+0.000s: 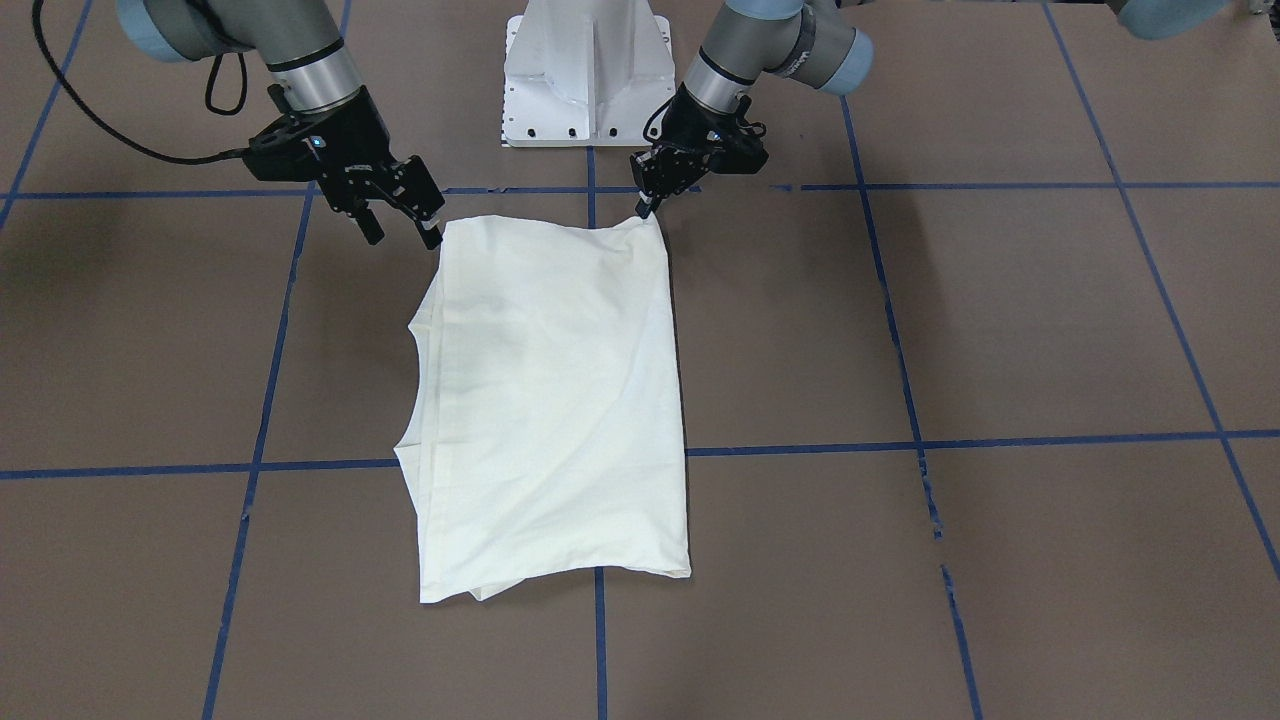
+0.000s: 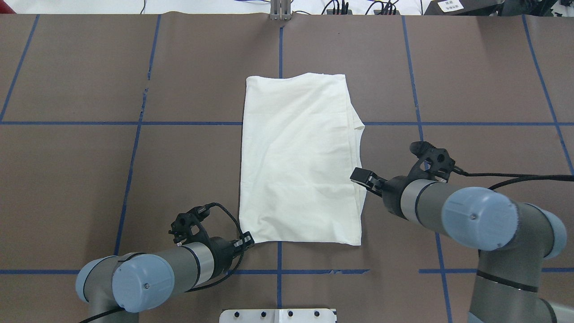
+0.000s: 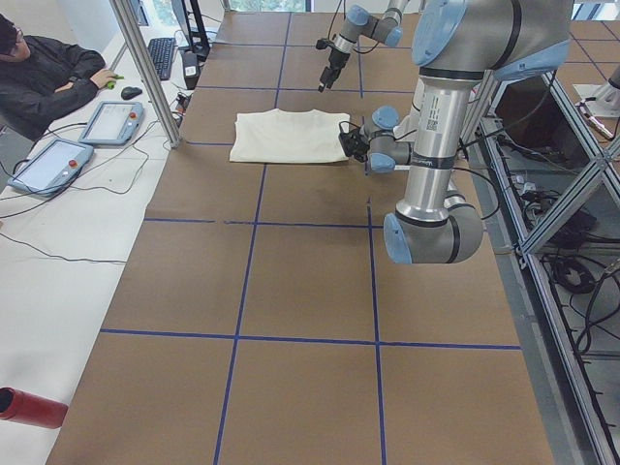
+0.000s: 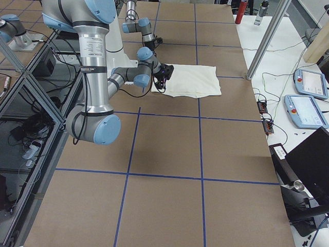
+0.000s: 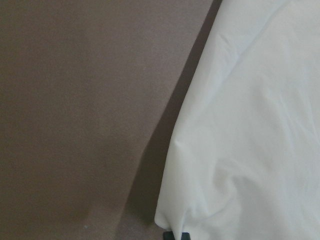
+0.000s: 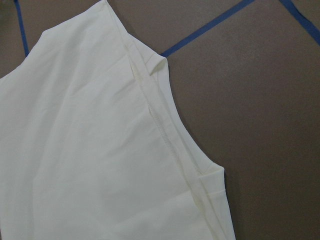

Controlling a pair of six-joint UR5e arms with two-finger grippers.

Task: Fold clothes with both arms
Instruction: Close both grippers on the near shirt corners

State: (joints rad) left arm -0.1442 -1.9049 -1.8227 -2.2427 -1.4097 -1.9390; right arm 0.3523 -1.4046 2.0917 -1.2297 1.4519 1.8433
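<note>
The whole shirt point(image 1: 552, 396) will slide along with its layers together when I pull its robot-side corners back, because the far hem point(image 1: 561, 571) lies flat and loose.
The clothes are one cream-white shirt point(image 1: 555, 400), folded into a long rectangle with its plain side up, and no print shows. It lies flat in the middle of the table point(image 2: 296, 161), with the neckline edge point(image 2: 358, 128) toward my right arm. My left gripper point(image 1: 647, 208) is shut on the shirt's near corner point(image 2: 251, 237), which is lifted slightly off the table. My right gripper point(image 1: 402, 232) is open and holds nothing, its fingers partway along the shirt's right edge point(image 2: 361, 177). In the left wrist view the pinched corner point(image 5: 170, 227) sits at the bottom edge.
The white pedestal base point(image 1: 588, 70) stands just behind the shirt. Blue tape lines point(image 1: 800, 448) grid the brown table. In the exterior left view a seated person point(image 3: 48, 73), teach pendants point(image 3: 108, 121) and an aluminium post point(image 3: 145, 68) are to the left of the table.
</note>
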